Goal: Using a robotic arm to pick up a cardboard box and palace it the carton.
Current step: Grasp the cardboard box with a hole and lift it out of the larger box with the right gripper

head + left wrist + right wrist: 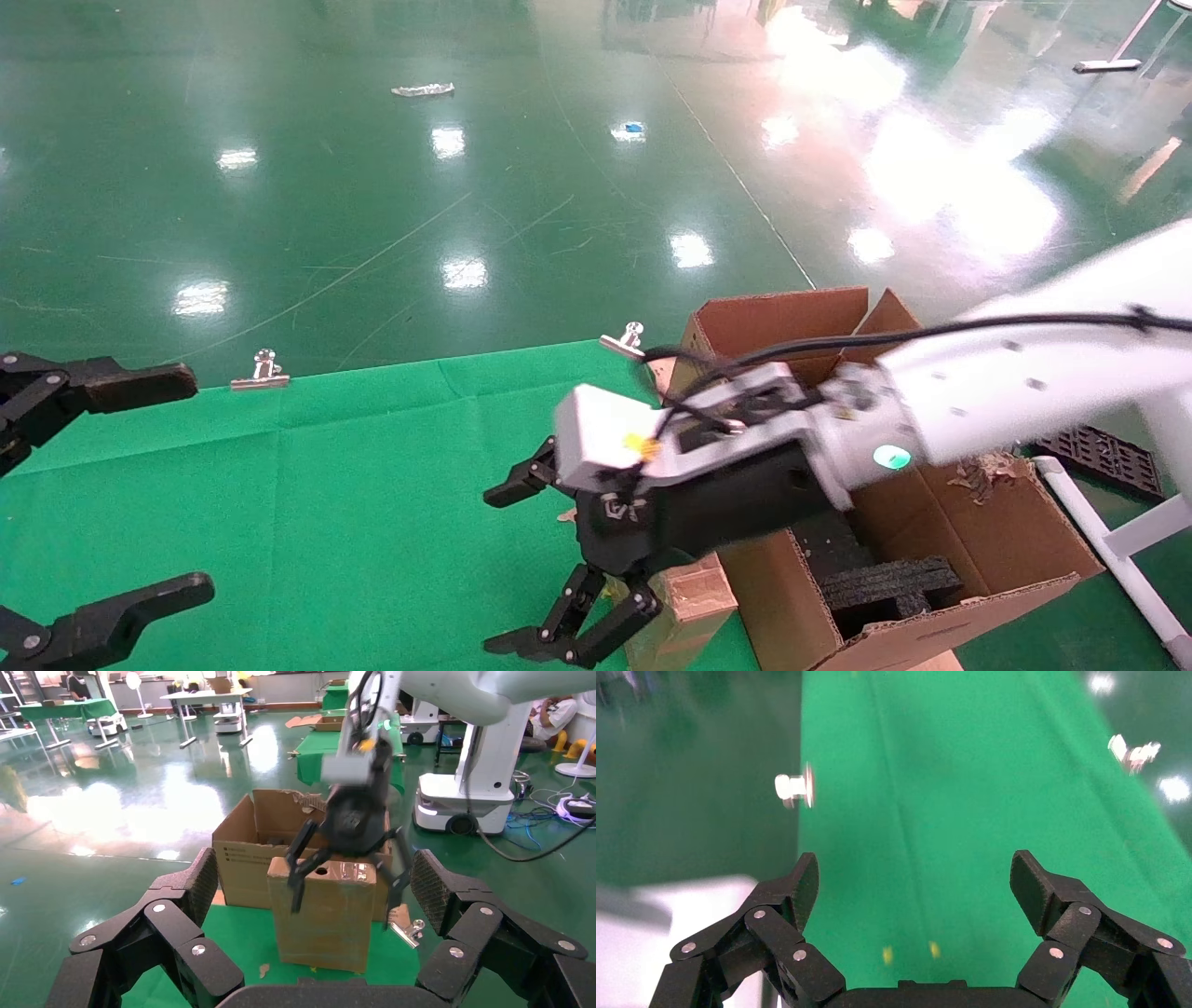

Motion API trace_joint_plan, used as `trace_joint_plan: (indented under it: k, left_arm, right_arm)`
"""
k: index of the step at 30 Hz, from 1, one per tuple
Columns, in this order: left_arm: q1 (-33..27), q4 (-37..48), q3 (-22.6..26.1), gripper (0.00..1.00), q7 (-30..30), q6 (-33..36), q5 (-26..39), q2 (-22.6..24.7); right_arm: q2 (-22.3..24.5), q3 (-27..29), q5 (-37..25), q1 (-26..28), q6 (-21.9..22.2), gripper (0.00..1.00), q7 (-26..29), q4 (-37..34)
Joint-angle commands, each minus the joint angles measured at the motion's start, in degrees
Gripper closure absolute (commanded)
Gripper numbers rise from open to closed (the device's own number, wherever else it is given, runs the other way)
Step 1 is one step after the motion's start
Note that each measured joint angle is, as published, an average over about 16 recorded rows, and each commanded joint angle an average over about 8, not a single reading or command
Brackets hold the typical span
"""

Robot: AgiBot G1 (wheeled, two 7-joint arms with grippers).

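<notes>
The fingers of my right gripper point past the cardboard box over the green cloth (520, 576). I should pull back, turn them to point down and grab the box's narrow top (697, 586).
The cardboard box (325, 918) stands upright on the green cloth with a round hole near its top; in the head view only a corner (687, 596) shows under the arm. The carton (941, 550) stands open right behind it with black foam inside, and it also shows in the left wrist view (242, 855). My white-sleeved right gripper (498, 570) is open and empty over the box's top edge (344, 881). Its own view shows only green cloth between the spread fingers (912, 874). My left gripper (197, 483) is open at the far left, facing the box (313, 881).
Metal binder clips (265, 368) (626, 340) hold the cloth at the table's far edge. A black slotted plastic tray (1099, 457) and a white frame (1117, 550) lie to the right of the carton. Another robot base (464, 804) stands beyond it.
</notes>
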Motion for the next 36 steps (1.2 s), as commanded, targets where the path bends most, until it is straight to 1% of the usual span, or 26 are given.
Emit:
trace_joint_plan:
  k: [1,6,10,15,20,23,28,32,36]
  left_arm:
    - [0.00,0.00,0.01,0.00,0.00,0.00,-0.01,0.00]
    - [-0.01,0.00,0.03,0.00,0.02,-0.01,-0.02,-0.01]
    - [-0.01,0.00,0.05,0.00,0.02,-0.02,-0.03,-0.02]
    - [-0.02,0.00,0.07,0.00,0.03,-0.03,-0.05,-0.03]
    - [-0.02,0.00,0.09,0.00,0.05,-0.04,-0.06,-0.04]
    - [-0.02,0.00,0.10,0.00,0.05,-0.04,-0.07,-0.04]
    - [-0.03,0.00,0.12,0.00,0.06,-0.05,-0.08,-0.05]
    - [-0.03,0.00,0.14,0.00,0.07,-0.06,-0.10,-0.06]
    - [-0.03,0.00,0.16,0.00,0.08,-0.07,-0.11,-0.06]
  right_arm:
    - [-1.61,-2.87,-4.87,3.21,-0.93,0.00,2.22,0.17]
    - [-5.03,-12.98,-12.47,10.92,-1.87,0.00,7.70,0.16]
    - [-6.53,-20.72,-15.80,17.85,-2.05,0.00,12.01,0.21]
    - [-6.38,-28.14,-15.22,27.81,-2.19,0.00,14.47,0.35]
    - [-6.06,-36.32,-13.42,37.10,-2.29,0.00,14.35,0.43]
    - [-6.39,-41.87,-12.69,41.36,-2.20,0.00,14.17,0.46]
    - [-7.34,-50.12,-10.35,45.35,-1.75,0.00,14.40,0.48]
    - [-8.21,-55.08,-7.17,46.21,-1.35,0.00,14.87,0.39]
    - [-9.12,-58.74,-4.29,46.49,-0.94,0.00,15.31,0.27]
